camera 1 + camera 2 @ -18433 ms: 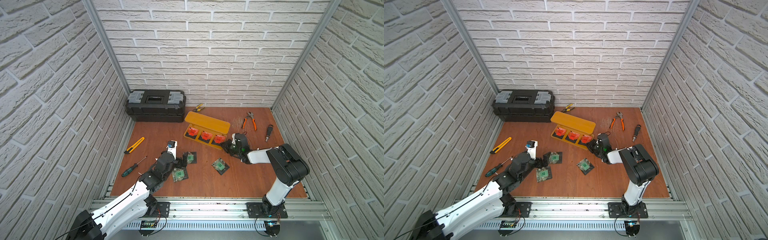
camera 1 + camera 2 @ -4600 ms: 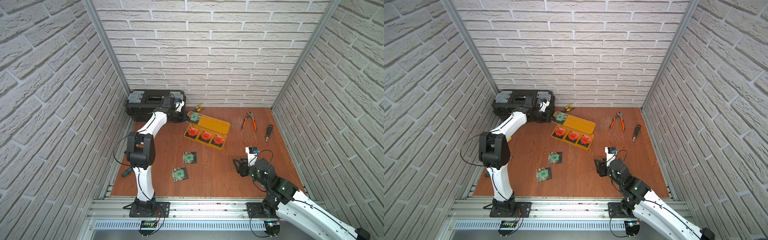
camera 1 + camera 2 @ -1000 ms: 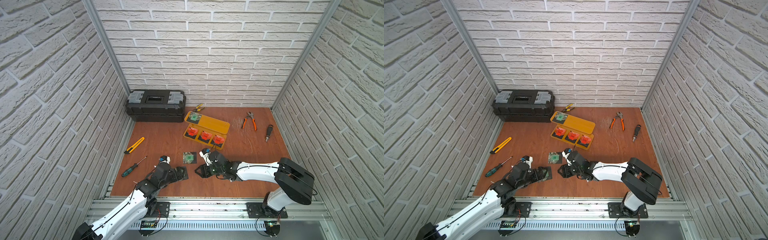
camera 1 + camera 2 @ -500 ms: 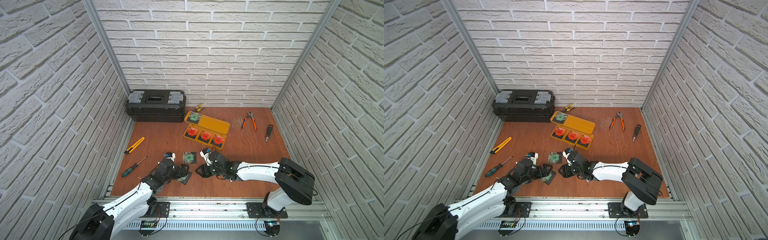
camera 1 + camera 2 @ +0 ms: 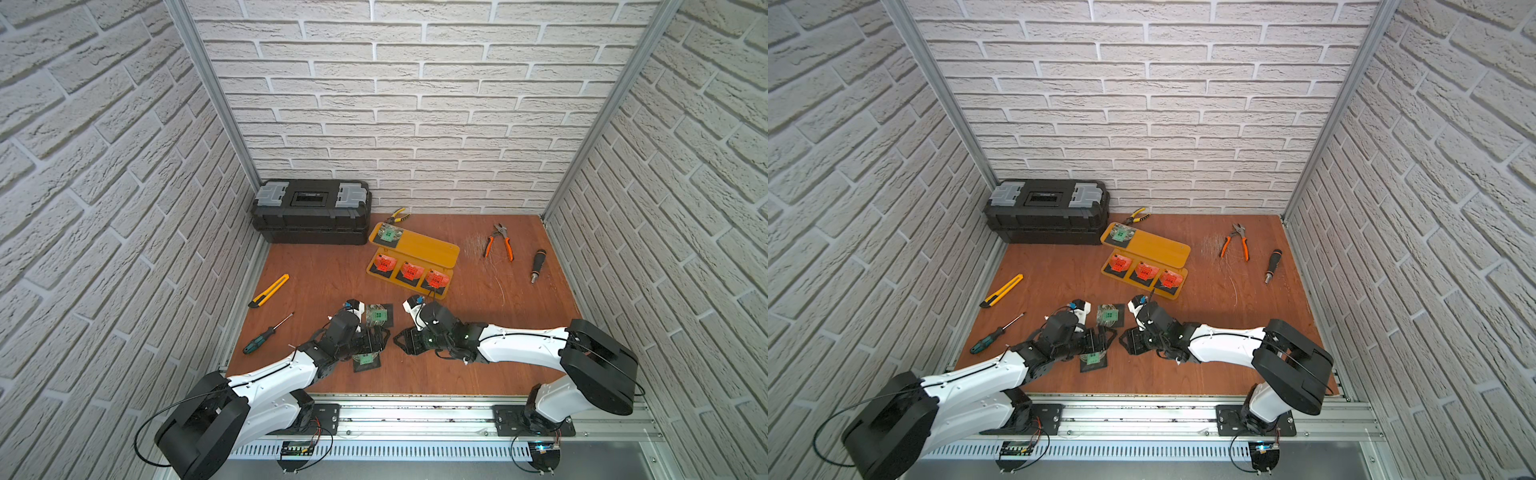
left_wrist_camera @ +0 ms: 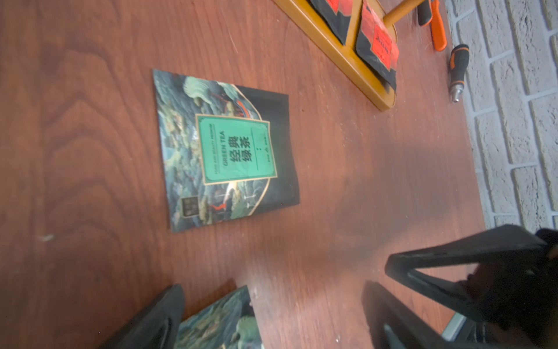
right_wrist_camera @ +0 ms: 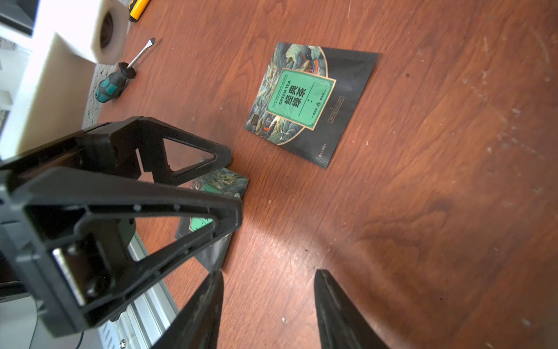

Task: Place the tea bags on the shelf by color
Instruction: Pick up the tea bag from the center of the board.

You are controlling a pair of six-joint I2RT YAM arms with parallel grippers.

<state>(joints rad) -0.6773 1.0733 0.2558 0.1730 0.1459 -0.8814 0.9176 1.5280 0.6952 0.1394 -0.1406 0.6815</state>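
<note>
The robot's left gripper is reaching too far over the near green tea bag (image 5: 365, 360), so it should pull back while the right gripper steadies the bag's facing edge (image 5: 377, 361).
The yellow shelf (image 5: 432, 251) (image 5: 1163, 249) stands mid-table. One green tea bag (image 5: 388, 235) lies on its upper board, and three red tea bags (image 5: 410, 271) on the lower one. Two more green tea bags lie on the table. One (image 5: 378, 314) (image 6: 226, 151) (image 7: 308, 102) lies flat and apart from both grippers. The other (image 5: 366, 359) (image 7: 211, 205) (image 6: 223, 317) sits under my left gripper (image 5: 380, 336) (image 6: 273, 290), which is wide open with the bag's corner beside one finger. My right gripper (image 5: 401, 340) (image 7: 268, 308) faces it, open over bare wood.
A black toolbox (image 5: 311, 216) stands at the back left, with yellow pliers (image 5: 398, 215) beside it. A utility knife (image 5: 270, 290) and a green screwdriver (image 5: 266, 334) lie at the left. Orange pliers (image 5: 498, 245) and a bit driver (image 5: 537, 266) lie at the right.
My left gripper has pushed forward over the near green tea bag, towards the right gripper. The bag has shifted slightly. The right arm has moved to the middle, to face the left gripper.
</note>
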